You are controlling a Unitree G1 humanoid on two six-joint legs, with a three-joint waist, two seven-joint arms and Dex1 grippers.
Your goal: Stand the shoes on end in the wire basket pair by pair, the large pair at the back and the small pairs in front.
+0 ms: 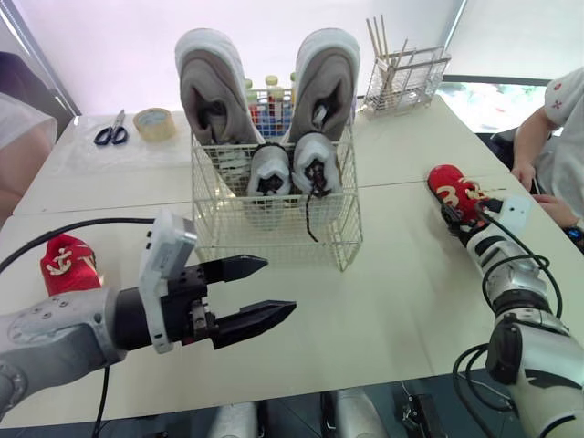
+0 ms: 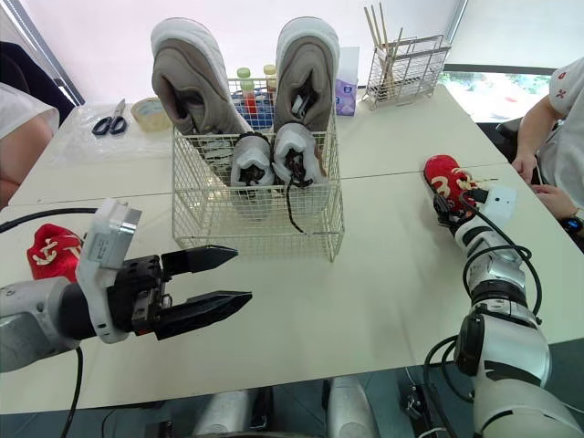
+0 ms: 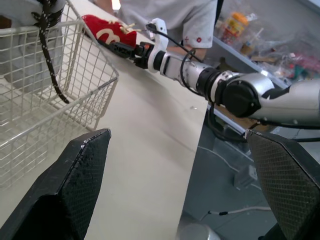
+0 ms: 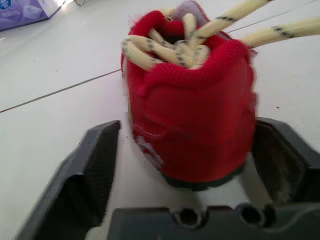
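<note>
The cream lace is bunched up in a knot at the collar (image 4: 189, 52). The red shoe (image 4: 197, 122) will bring the lace along when I lift, still tied and with its ends flopping.
The wire basket (image 1: 274, 233) stands mid-table. Two large grey shoes (image 1: 212, 91) (image 1: 326, 82) stand on end along its back. In front of them stand two small grey-and-white shoes (image 1: 269, 172) (image 1: 316, 164), one with a black lace hanging down. One small red shoe (image 1: 68, 265) lies on the table at the left. The other red shoe (image 1: 456, 192) lies at the right, and my right gripper (image 4: 189, 130) is open around it, a finger (image 4: 95, 165) on each side with gaps. My left gripper (image 1: 279, 286) hovers open and empty in front of the basket.
Scissors (image 1: 111, 130) and a tape roll (image 1: 154, 123) lie at the back left. A wire holder with sticks (image 1: 406, 78) stands at the back right, and bottles (image 1: 269, 105) behind the basket. A person's arm (image 1: 534, 146) rests at the table's right edge; another person (image 1: 18, 137) sits at the left.
</note>
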